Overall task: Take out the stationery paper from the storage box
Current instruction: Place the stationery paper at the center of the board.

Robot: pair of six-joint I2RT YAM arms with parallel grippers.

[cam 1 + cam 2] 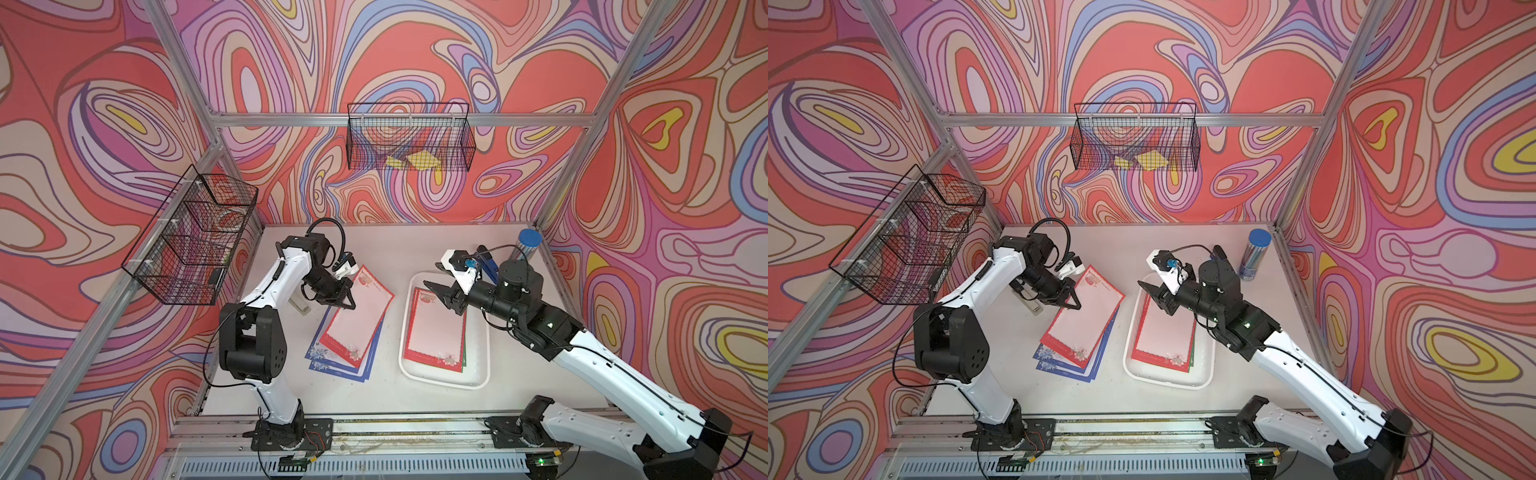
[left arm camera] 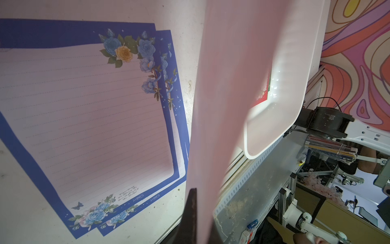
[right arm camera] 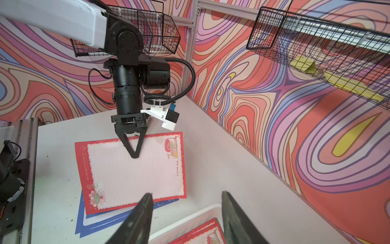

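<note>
The held red-bordered sheet (image 1: pixel 358 317) is above the blue-bordered sheets (image 1: pixel 364 368) and clear of the storage box, so my left gripper should keep lowering it and let it go there.
The storage box (image 1: pixel 405 332) (image 1: pixel 1127 345) is a white tray right of the table's middle. It holds stationery paper (image 1: pixel 436 332) (image 1: pixel 1163 332): a red-bordered sheet on top and a green edge beneath. My right gripper (image 1: pixel 438 293) (image 3: pixel 186 193) hovers open over the box's far end (image 3: pixel 190 217), with nothing between its fingers. My left gripper (image 1: pixel 349 305) (image 1: pixel 1075 305) (image 2: pixel 200 192) is shut on the left edge of another red-bordered sheet (image 1: pixel 357 320) (image 3: pixel 135 175). That sheet slants over blue-bordered sheets (image 1: pixel 316 361) (image 2: pixel 84 116) lying on the table left of the box.
A black wire basket (image 1: pixel 191 237) hangs on the left wall. Another basket (image 1: pixel 409 137) on the back wall holds yellow paper pieces (image 1: pixel 415 160). A blue-capped tube (image 1: pixel 528 245) stands at the back right corner. A small pale object (image 1: pixel 301 305) lies beside the left arm.
</note>
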